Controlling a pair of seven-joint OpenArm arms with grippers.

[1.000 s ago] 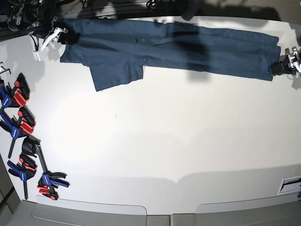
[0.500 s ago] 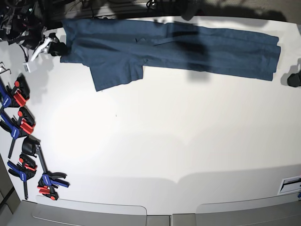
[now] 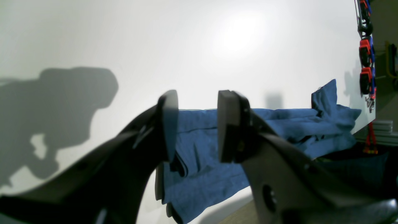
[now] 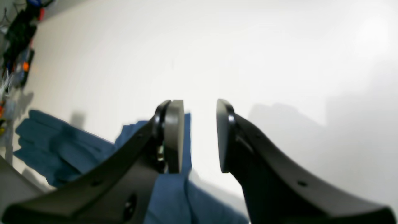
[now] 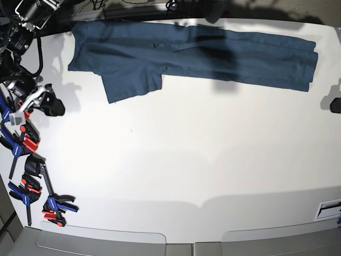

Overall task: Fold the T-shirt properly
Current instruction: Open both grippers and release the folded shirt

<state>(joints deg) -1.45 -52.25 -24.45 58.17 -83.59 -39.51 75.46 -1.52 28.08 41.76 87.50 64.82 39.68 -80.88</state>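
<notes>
I should keep moving my right gripper toward the sleeve's nearest corner (image 5: 111, 100) until my fingers straddle that corner, because the sleeve (image 5: 133, 84) sticks out past the T-shirt's long band.
The dark navy-teal T-shirt (image 5: 202, 53) lies in a long band along the table's far edge, with one sleeve (image 5: 130, 85) sticking out toward the front. My right gripper (image 5: 52, 105) hovers at the table's left side, away from the cloth, open and empty. Only a dark tip of my left gripper (image 5: 335, 105) shows at the right edge. In the left wrist view the left gripper (image 3: 197, 99) stands open, the T-shirt (image 3: 279, 121) lying beyond it. The right gripper (image 4: 199, 105) is open too, with the T-shirt (image 4: 62, 146) below and to its left.
Several red, blue and black clamps (image 5: 21, 138) lie along the table's left edge, and the clamps (image 3: 365, 46) show again in the left wrist view. A white label (image 5: 327, 209) sits at the front right corner. The white table (image 5: 186, 160) spreads wide in front of the shirt.
Both grippers have let go of the shirt's two ends and drawn back toward the front of the table. The shirt stays flat where it was laid.
</notes>
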